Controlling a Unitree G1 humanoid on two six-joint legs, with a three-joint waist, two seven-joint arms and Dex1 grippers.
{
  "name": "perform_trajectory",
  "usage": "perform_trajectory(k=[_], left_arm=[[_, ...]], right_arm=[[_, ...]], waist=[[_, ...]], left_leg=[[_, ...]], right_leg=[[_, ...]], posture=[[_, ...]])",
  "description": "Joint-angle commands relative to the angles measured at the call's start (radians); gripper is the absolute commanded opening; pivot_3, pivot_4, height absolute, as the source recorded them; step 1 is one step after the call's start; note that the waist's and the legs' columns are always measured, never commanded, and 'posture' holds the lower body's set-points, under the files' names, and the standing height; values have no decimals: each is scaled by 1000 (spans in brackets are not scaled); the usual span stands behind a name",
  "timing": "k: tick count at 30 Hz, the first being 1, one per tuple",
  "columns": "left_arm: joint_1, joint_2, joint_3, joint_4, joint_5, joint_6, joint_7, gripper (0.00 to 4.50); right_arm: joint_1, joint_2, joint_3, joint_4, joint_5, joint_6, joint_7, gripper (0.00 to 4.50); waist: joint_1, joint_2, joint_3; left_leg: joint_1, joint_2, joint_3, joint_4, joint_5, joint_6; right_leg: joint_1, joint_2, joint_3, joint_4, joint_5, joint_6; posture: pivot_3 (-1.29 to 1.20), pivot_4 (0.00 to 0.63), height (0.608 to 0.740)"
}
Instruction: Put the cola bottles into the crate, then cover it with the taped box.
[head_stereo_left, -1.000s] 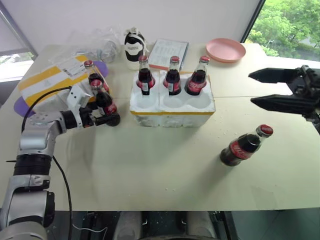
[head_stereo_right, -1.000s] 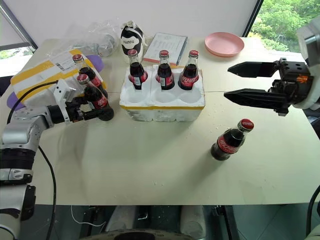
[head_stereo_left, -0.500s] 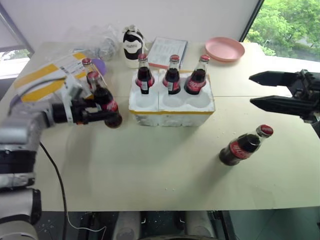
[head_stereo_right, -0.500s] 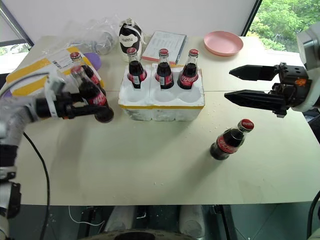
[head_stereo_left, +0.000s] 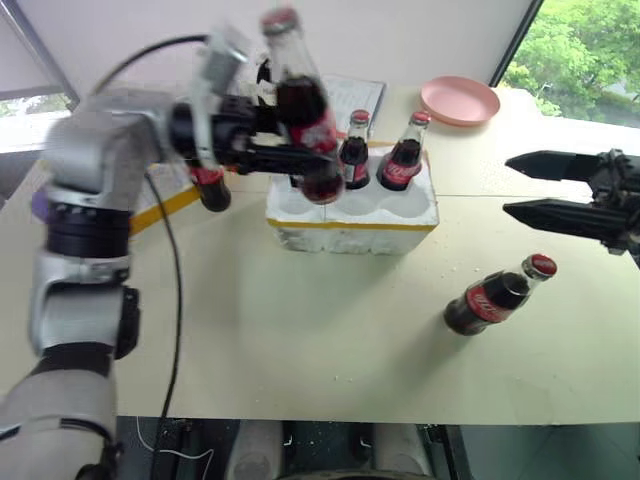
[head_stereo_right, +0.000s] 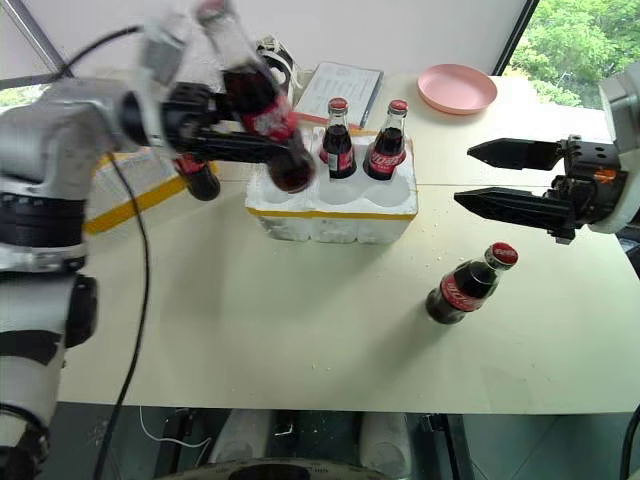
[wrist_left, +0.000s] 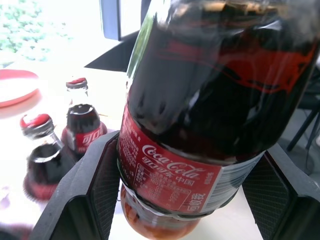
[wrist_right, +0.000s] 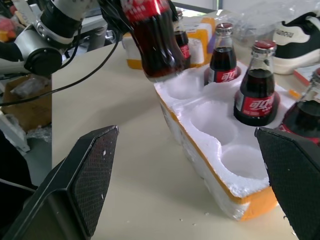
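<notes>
I should keep lowering the held cola bottle (head_stereo_right: 262, 105) with my left gripper until its base sits inside the crate's middle front well (head_stereo_right: 336, 194), as the bottle hangs base down and that well is empty.
My left gripper (head_stereo_left: 315, 152) is shut on a cola bottle (head_stereo_left: 300, 105) with a red cap and label, holding it tilted in the air. Its base hangs over the left end of the crate (head_stereo_left: 352, 238), a white foam block with a yellow band. In the left wrist view the held bottle (wrist_left: 200, 125) sits between both fingers (wrist_left: 85, 195). Bottles stand in the crate's back wells (head_stereo_left: 353, 152) (head_stereo_left: 403, 160). One bottle (head_stereo_left: 210, 185) stands on the table by the taped box (head_stereo_right: 130, 195). Another (head_stereo_left: 495, 297) stands upright below my open, empty right gripper (head_stereo_left: 507, 184).
A pink plate (head_stereo_left: 460, 100) and a printed booklet (head_stereo_left: 358, 92) lie at the back of the table behind the crate. A black-and-white sneaker (head_stereo_right: 278, 55) stands at the back, partly behind my left arm. The table's front edge runs near me.
My left arm has lifted the cola bottle off the table beside the taped box and carried it up and right, over the crate's left end. The right gripper has stayed put.
</notes>
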Motion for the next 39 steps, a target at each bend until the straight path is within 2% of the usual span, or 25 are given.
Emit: perform_trajectory(k=[1,6,9,14,18,21,23,27,29,33,35,39], left_arm=[[-83,-85,-8,123,70,-120,50,2844],[-116,-189,-61,316,186,-281,51,2844],[-128,-228,-64,382,212,-315,33,2844],[-123,-250,-82,410,252,-340,-22,2844],[-116,-268,-127,457,341,-397,7,2844],[-117,-286,-133,498,378,-414,31,4343],[-110,-291,-134,504,393,-426,38,4433],[-61,-254,-103,392,371,-382,33,4433],[-17,-208,-72,263,326,-305,15,4433],[127,-64,22,-108,177,-96,-19,4433],[195,7,90,-240,124,-16,16,4433],[319,127,226,-364,102,77,146,4433]], right_arm=[[10,-5,-64,-41,30,1,-18,4500],[50,0,-107,-69,51,19,-47,4500],[74,5,-126,-82,63,24,-62,4500],[88,9,-128,-84,66,15,-80,4500],[76,16,-106,-68,54,-4,-85,4500],[66,19,-92,-62,50,-13,-89,4500],[62,21,-86,-60,49,-18,-90,4500],[58,23,-82,-58,49,-23,-90,4500],[61,25,-83,-58,51,-25,-91,4500],[70,34,-82,-61,51,-29,-92,4500],[73,38,-75,-62,48,-33,-91,4500],[64,41,-59,-49,45,-38,-85,4500]], waist=[[0,0,0],[0,-1,1],[1,-1,1],[1,-1,1],[2,-1,1],[3,-1,1],[1,-1,1],[0,-1,1],[-3,-1,1],[-9,0,1],[-7,0,1],[0,0,0]], left_leg=[[0,0,0,0,0,0],[-1,0,0,0,0,0],[-1,0,-1,0,0,0],[-2,0,-2,0,0,0],[-2,0,-3,0,0,0],[-3,0,-3,2,-1,1],[-4,0,-4,4,-1,2],[-5,1,-4,7,-3,4],[-5,1,-5,8,-2,4],[-5,2,-5,8,-2,4],[-5,2,-5,8,-2,4],[-5,2,-6,11,-2,4]], right_leg=[[0,0,0,0,0,0],[-1,0,0,-1,0,0],[-1,0,0,-1,0,0],[-2,-1,0,-1,0,0],[-2,-1,0,-1,0,0],[-2,-1,0,0,0,0],[-2,-1,0,0,0,0],[-2,-1,0,0,0,0],[-2,-1,0,1,0,0],[-3,0,0,1,0,0],[-3,0,0,2,0,0],[-1,0,0,2,1,1]], posture=[[0,150,740],[0,150,740],[0,150,740],[0,150,740],[0,150,740],[0,150,740],[0,150,740],[0,150,740],[0,150,740],[0,150,740],[0,150,740],[0,150,740]])
